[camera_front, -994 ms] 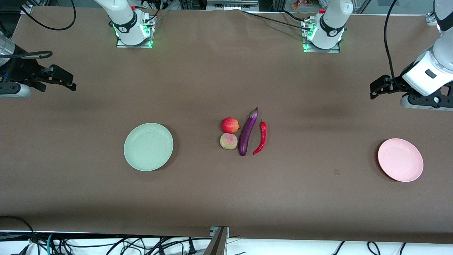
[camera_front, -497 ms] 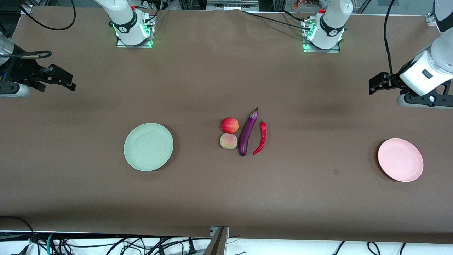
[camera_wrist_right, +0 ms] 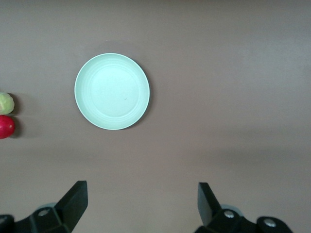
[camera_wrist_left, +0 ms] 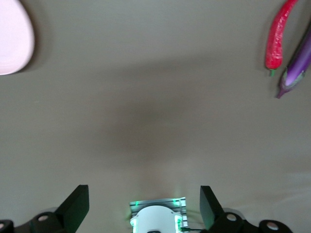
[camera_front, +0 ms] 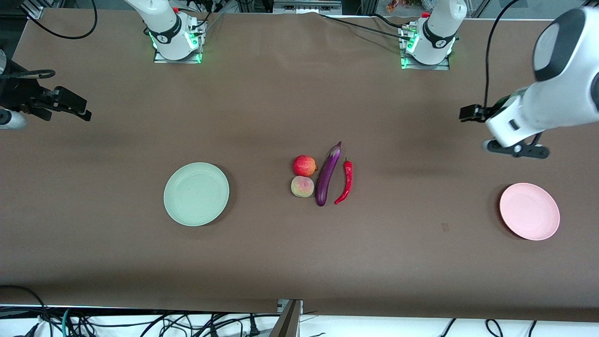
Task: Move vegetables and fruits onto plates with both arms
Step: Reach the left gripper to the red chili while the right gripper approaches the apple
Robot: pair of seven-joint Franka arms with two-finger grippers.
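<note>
A gap [camera_front: 338,179] lies between the red chili and the purple eggplant, so my open left gripper keeps going to the chili's stem end [camera_front: 348,166] until its fingers are on either side of it.
At the middle of the brown table lie a red apple [camera_front: 304,165], a peach [camera_front: 302,186], a purple eggplant [camera_front: 327,175] and a red chili [camera_front: 346,181], side by side. The mint plate [camera_front: 196,194] sits toward the right arm's end and the pink plate [camera_front: 529,211] toward the left arm's end. My left gripper [camera_front: 470,113] hangs open and empty over bare table near the pink plate [camera_wrist_left: 12,39]; its wrist view also catches the chili [camera_wrist_left: 278,36] and eggplant [camera_wrist_left: 296,65]. My right gripper [camera_front: 77,105] is open and empty over the right arm's end, with the mint plate [camera_wrist_right: 112,91], peach [camera_wrist_right: 5,103] and apple [camera_wrist_right: 6,126] below.
Both arm bases [camera_front: 177,44] [camera_front: 427,49] stand at the table edge farthest from the front camera, lit green. Cables [camera_front: 140,323] run under the table edge nearest the front camera. Wide bare cloth separates the produce from each plate.
The left arm has swung in toward the table's middle, its gripper shifting that way. The right gripper has drifted slightly outward toward its end. Nothing on the table has moved.
</note>
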